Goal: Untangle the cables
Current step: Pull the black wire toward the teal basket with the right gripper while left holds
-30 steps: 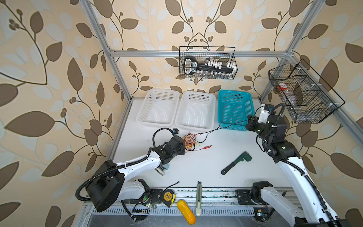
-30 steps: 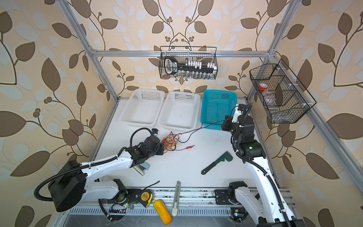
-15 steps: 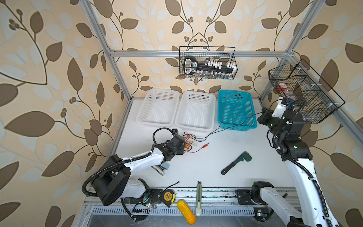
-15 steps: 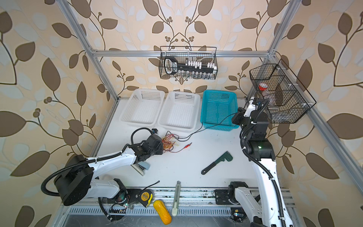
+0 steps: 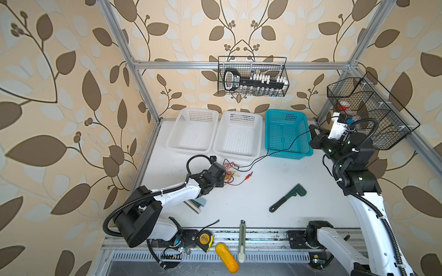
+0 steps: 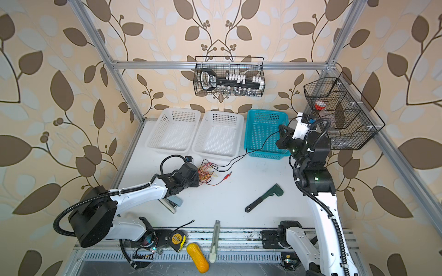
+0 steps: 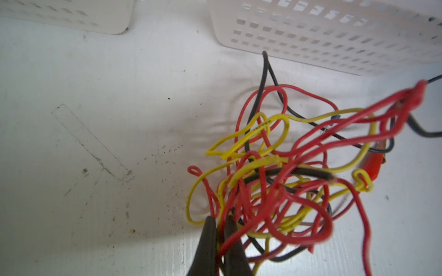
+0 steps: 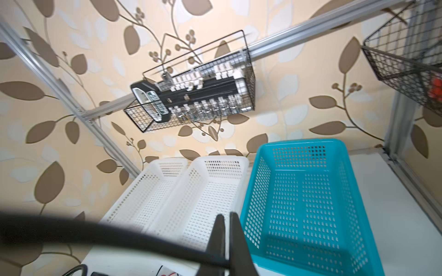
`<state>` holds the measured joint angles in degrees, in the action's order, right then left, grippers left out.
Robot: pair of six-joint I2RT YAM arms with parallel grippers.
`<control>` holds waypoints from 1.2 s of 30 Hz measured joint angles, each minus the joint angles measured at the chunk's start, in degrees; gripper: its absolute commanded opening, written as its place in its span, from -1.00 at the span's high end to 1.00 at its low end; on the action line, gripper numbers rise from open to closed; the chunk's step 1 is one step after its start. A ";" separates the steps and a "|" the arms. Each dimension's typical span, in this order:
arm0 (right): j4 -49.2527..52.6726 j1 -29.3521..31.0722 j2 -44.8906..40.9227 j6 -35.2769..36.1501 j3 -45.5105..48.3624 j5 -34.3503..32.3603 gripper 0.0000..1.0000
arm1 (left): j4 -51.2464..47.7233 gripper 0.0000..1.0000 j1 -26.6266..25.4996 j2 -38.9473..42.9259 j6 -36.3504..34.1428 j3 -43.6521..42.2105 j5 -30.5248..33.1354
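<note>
The black cable runs from the tangle over the blue basket's rim (image 5: 270,154), so the robot's right gripper should raise the cable's end clear and then lower it into the basket (image 5: 285,133).
The cables form a red, yellow and black tangle (image 5: 230,172) (image 6: 208,173) on the white table in front of the white baskets. My left gripper (image 5: 223,177) (image 6: 198,178) is low at the tangle's left edge. In the left wrist view it (image 7: 221,218) is shut on red and yellow strands of the tangle (image 7: 275,181). One black cable (image 5: 287,148) (image 6: 263,143) runs out of the tangle, up over the blue basket's front rim. It ends in my raised right gripper (image 5: 311,129) (image 6: 282,129) (image 8: 227,215), which is shut on it. A red alligator clip (image 5: 248,176) lies beside the tangle.
Two white baskets (image 5: 191,148) (image 5: 235,153) and a blue basket (image 5: 289,155) line the back. A green wrench (image 5: 287,197) lies at mid-right. A tape measure (image 5: 205,239), a utility knife (image 5: 242,241) and a yellow object (image 5: 227,260) sit along the front rail. Wire baskets (image 5: 373,114) hang beside the right arm.
My right gripper has risen and moved right and back, drawing the black cable out of the tangle over the blue basket. The left gripper has stayed at the tangle.
</note>
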<state>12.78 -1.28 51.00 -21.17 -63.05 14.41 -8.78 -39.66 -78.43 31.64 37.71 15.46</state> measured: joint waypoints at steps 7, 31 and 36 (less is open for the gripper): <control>1.51 -0.02 0.85 1.36 -8.66 -2.84 1.00 | 0.46 1.00 0.00 -0.83 0.09 0.13 0.09; 1.44 6.19 9.33 4.50 -16.17 1.33 1.00 | 3.63 1.00 0.00 -0.81 0.02 -0.52 -2.10; -2.91 6.88 13.20 3.76 -21.81 2.16 1.00 | 4.31 1.00 0.00 -0.81 0.02 -0.57 -2.95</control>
<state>9.87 5.61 64.20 -17.41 -84.86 16.58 -4.47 -39.66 -79.24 31.66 37.15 12.51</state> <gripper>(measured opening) 0.048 0.062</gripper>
